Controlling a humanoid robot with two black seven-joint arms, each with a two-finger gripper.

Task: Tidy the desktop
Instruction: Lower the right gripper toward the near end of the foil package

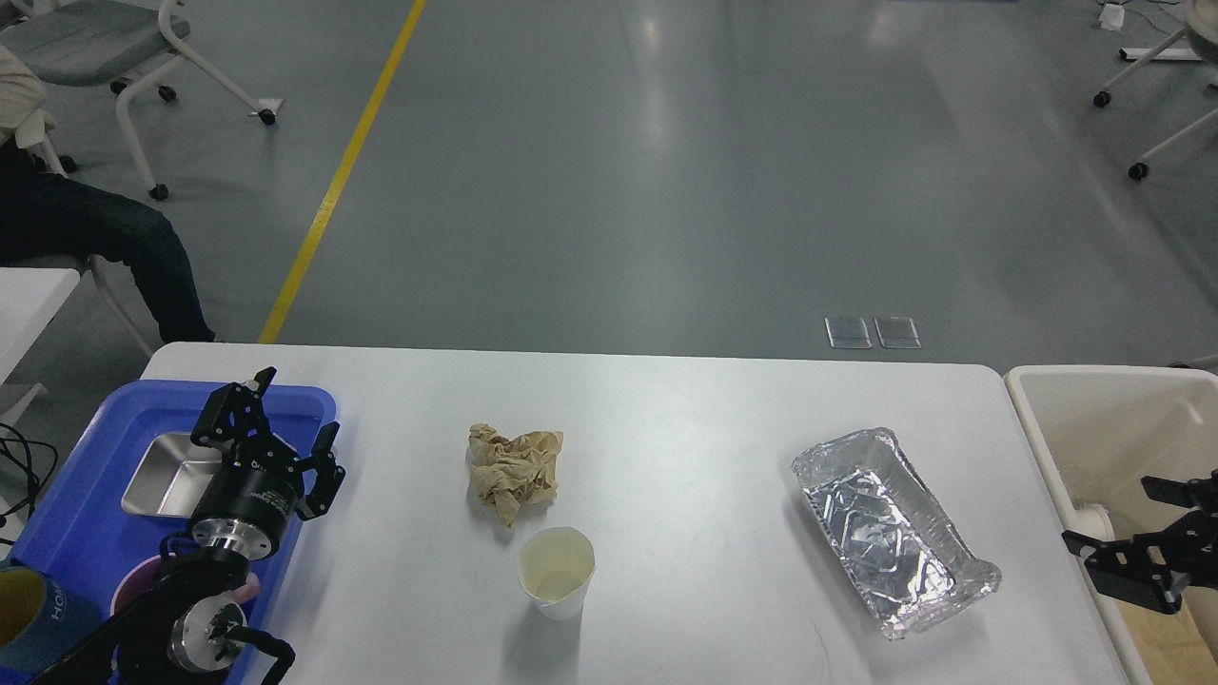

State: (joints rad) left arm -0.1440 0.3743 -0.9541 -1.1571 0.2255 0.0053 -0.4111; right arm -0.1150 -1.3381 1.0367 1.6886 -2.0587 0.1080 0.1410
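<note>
The foil tray point(888, 531) will keep its open shape when I carry it by its corner, because the ridged side point(931, 506) is still upright along its edge.
The white desktop point(685, 409) carries a crumpled brown paper ball point(514, 464) left of centre. A white paper cup point(557, 573) stands upright just in front of it. A crinkled foil tray point(890, 528) lies at the right. My left gripper point(293, 417) is open and empty, hovering over the right edge of the blue tray point(67, 533), well left of the paper ball. My right gripper point(1118, 518) is open and empty over the cream-white bin point(1032, 419), right of the foil tray.
The blue tray holds a steel pan point(166, 476), a pink mug point(133, 585) and a dark cup point(29, 614). A white object point(1094, 521) lies in the bin. Chairs and a seated person point(105, 238) are beyond the table's far-left edge.
</note>
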